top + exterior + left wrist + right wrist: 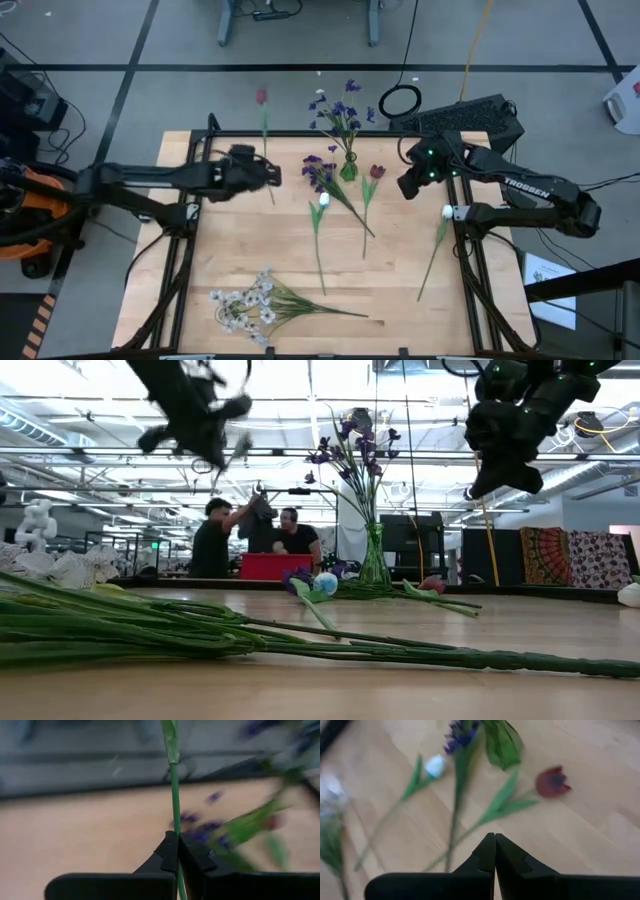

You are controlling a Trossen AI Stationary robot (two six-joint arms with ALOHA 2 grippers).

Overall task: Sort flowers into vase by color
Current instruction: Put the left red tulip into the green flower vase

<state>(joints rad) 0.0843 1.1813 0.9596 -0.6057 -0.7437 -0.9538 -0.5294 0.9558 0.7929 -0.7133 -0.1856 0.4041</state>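
The dark red flower midway [177, 821] along its stem is pinched by my left gripper, so next my right gripper takes it below the leaves [173, 768] before I lower it into the vase.
My left gripper [272, 172] hangs over the table's far left part, shut on a flower with a dark red bud [262, 97]. A green glass vase [348, 166] at the far middle holds purple-blue sprays [340, 108]. On the table lie a purple spray [320, 170], a red bud flower [376, 172], a white-blue bud flower [322, 202], a white bud flower [446, 212] and a white blossom spray [245, 300]. My right gripper [408, 188] is shut and empty, raised to the right of the vase. My left gripper pinches the flower's thin green stem [174, 827] between its two fingers, about midway along it. The fingers come from the table's left, slanting down, and lie across the stem. The flower is lifted clear of the table, its bud toward the far edge and its stem's free end [272, 198] toward the near side.
The lying flowers fan out from the vase toward the near edge, and the white spray's stems [300, 640] stretch along the front. Black frame bars [180, 260] run along the table's left and right sides. Two people [250, 535] stand far behind the table.
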